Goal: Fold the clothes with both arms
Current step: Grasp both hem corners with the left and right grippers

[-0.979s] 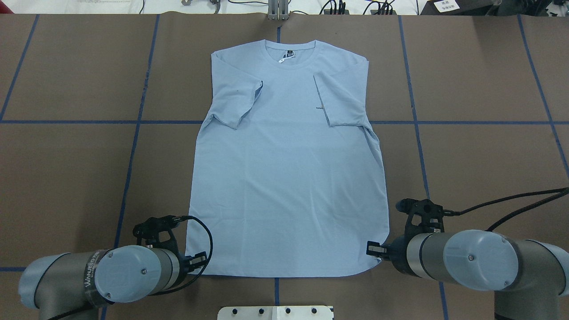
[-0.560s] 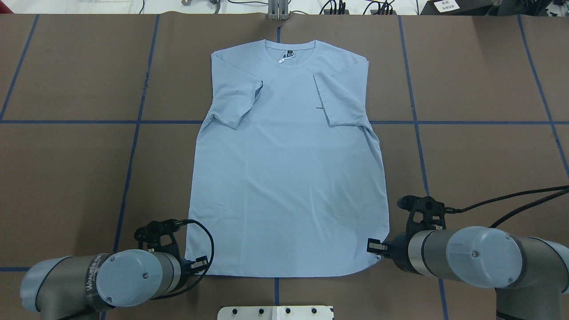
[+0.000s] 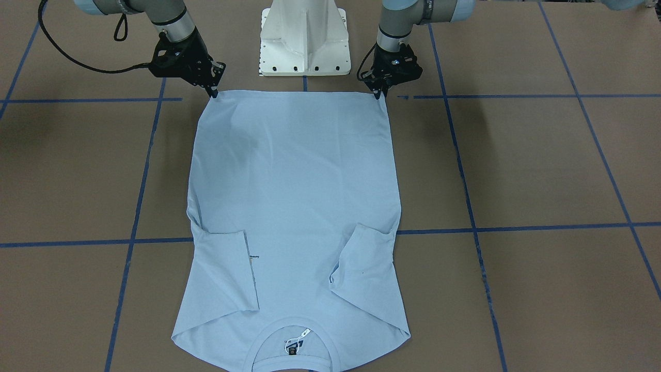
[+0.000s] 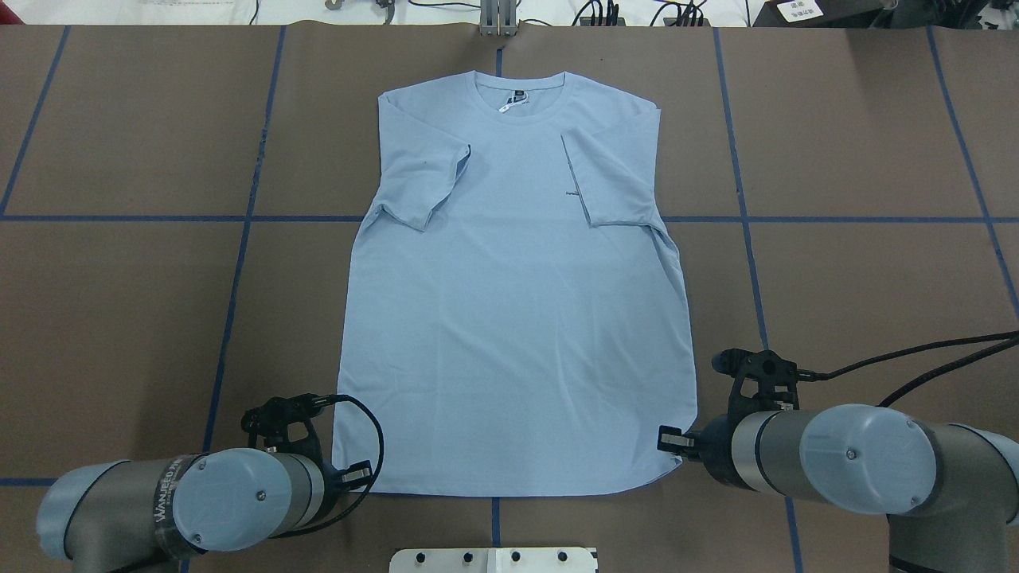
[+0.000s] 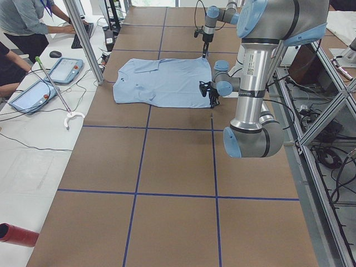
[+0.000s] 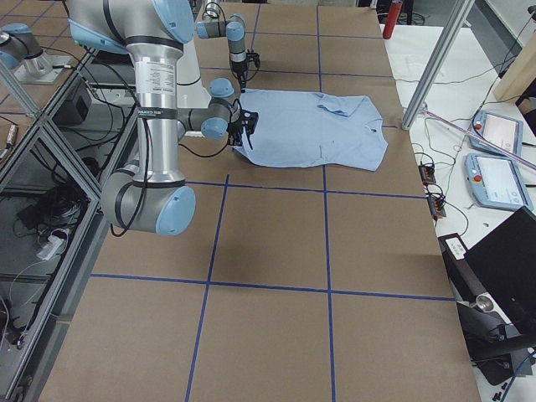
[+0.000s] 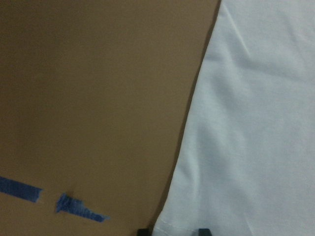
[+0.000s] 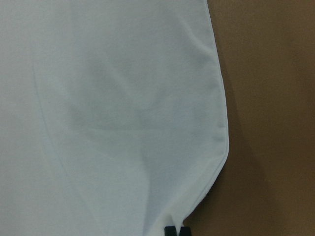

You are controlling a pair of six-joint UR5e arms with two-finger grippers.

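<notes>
My gripper will carry the hem, which runs straight between its corners, so the hem should fold flat over the sleeves and cover part of the collar.
The pale-blue T-shirt lies flat on the brown table, collar at the far side and both sleeves folded in over the chest. My left gripper is at the near-left hem corner. In the left wrist view its fingertips stand apart, open, with the shirt corner between them. My right gripper is at the near-right rounded hem corner. In the right wrist view its tips are pressed close together on the hem edge. In the front view, both tips touch the hem line.
The white pedestal base stands just behind the hem. Blue tape lines grid the table. A person and tablets are at a side desk beyond the table's far edge. A metal post rises near the collar side.
The left arm has shifted slightly toward the robot's side, the right arm slightly away from it, and the grippers stay at the hem corners. The shirt has not moved.
</notes>
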